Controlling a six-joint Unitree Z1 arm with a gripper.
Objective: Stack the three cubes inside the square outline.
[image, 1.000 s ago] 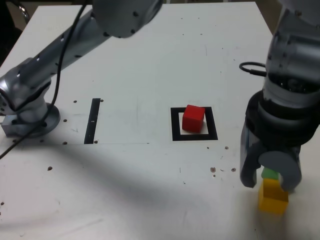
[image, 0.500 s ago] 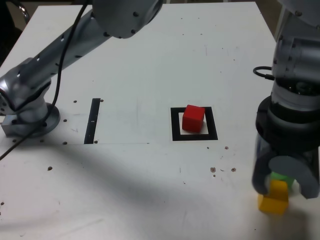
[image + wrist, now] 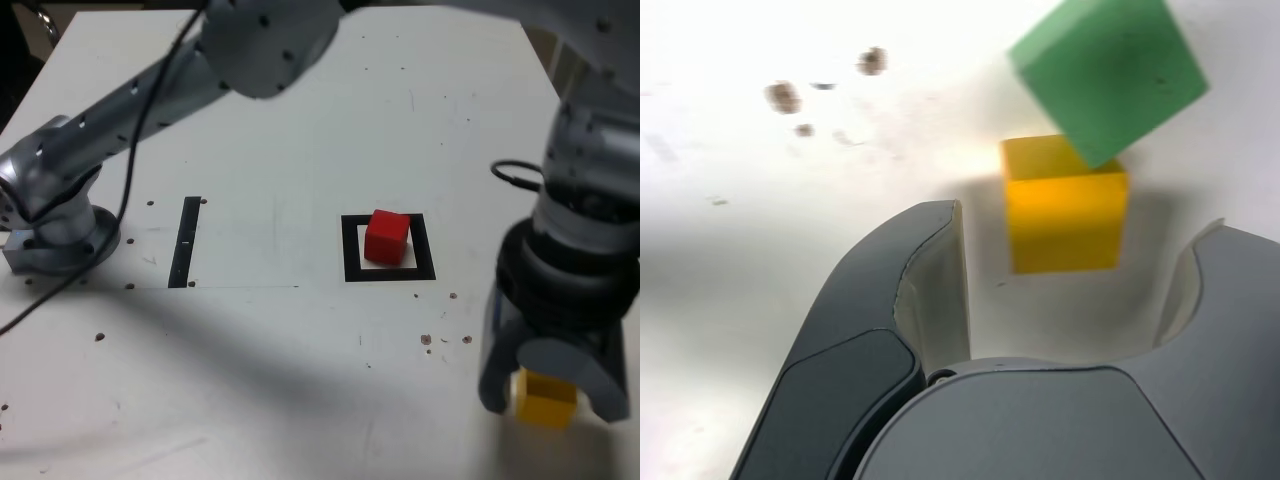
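Observation:
I expect the green cube (image 3: 1112,78) to stay behind when I lift the yellow cube, because the green cube's corner covers only the yellow cube's shaded side (image 3: 1045,159).
A red cube (image 3: 386,237) stands inside the black square outline (image 3: 352,262) at the table's middle. Near the front edge on the exterior view's right, the yellow cube (image 3: 545,402) sits on the table. My gripper (image 3: 550,385) hangs over it, open, with one finger on each side. In the wrist view the yellow cube (image 3: 1064,205) lies between the fingertips of the gripper (image 3: 1075,290), with a gap on both sides. The green cube (image 3: 1106,72) rests beside it, turned askew. The exterior view hides the green cube behind the gripper.
A thin black strip (image 3: 185,240) lies on the table at the exterior view's left of the outline. The arm's base (image 3: 55,235) stands at the far left edge. A black cable (image 3: 515,175) loops off the wrist. Small dark specks (image 3: 445,340) dot the table.
The jaws have gone from partly open to wide open over the yellow cube. The gripper has sunk lower, and the green cube, seen behind the yellow one earlier, is now covered in the exterior view.

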